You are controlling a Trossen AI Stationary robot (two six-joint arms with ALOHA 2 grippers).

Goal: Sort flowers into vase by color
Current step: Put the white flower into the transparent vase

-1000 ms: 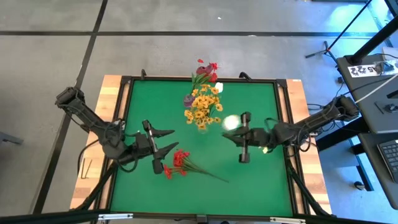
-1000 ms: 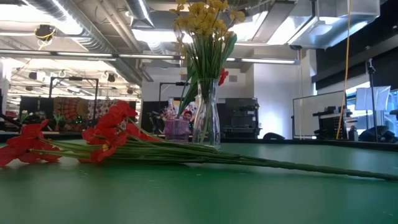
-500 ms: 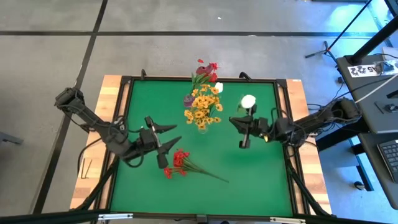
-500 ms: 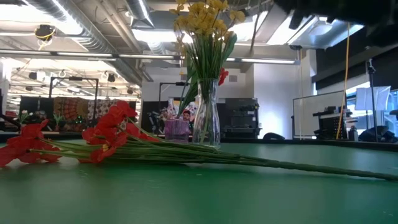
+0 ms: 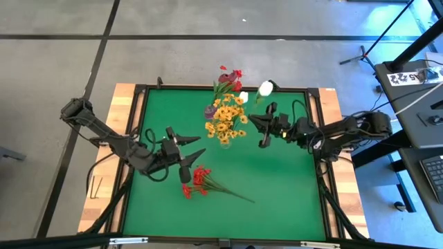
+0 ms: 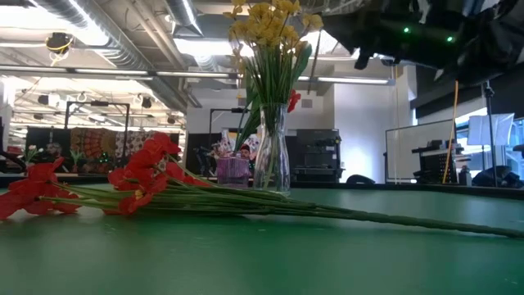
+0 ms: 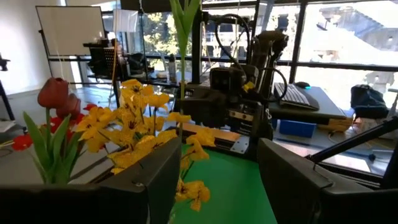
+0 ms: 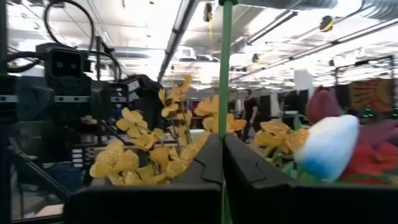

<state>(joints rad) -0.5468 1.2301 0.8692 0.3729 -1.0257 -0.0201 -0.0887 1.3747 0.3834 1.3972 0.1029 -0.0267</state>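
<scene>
The white tulip's stem (image 8: pixel 225 74) is upright beside the yellow flowers. My right gripper should go on to the clear vase's opening (image 6: pixel 273 107) and lower the stem inside before it lets go.
My right gripper (image 5: pixel 254 121) is shut on a white tulip whose blossom (image 5: pixel 265 88) is up near the table's far edge, right of the vases. A clear vase (image 6: pixel 272 156) of yellow flowers (image 5: pixel 225 121) stands mid-table. Behind it a purple vase (image 5: pixel 210 111) stands among red blossoms (image 5: pixel 228 76) and another white tulip (image 8: pixel 326 146). A red spray (image 5: pixel 199 181) lies flat on the green table, stems toward the right. My left gripper (image 5: pixel 188 159) hovers open just left of and above the spray, empty; its wrist view looks past the yellow flowers (image 7: pixel 134 124) to the right arm. My right gripper pinches the tulip's green stem (image 8: pixel 223 118) between its two shut fingers. The fingers come from the table's right, slanting slightly upward, and lie across the stem. The stem rises from the fingers out of the wrist view's top, and the flower is lifted clear of the table.
A dark frame and wooden boards (image 5: pixel 128 104) edge the green table. The table's near right part (image 5: pixel 291 200) is bare green. The right arm's dark body (image 6: pixel 409 33) hangs at the low view's top right. A dark pink bud (image 7: pixel 55 93) stands beside the yellow flowers.
My right gripper has carried the white tulip toward the table's far edge and the vases, sinking as it went; the blossom now lies nearer the far edge. My left gripper has swung a little toward the table's right, still open.
</scene>
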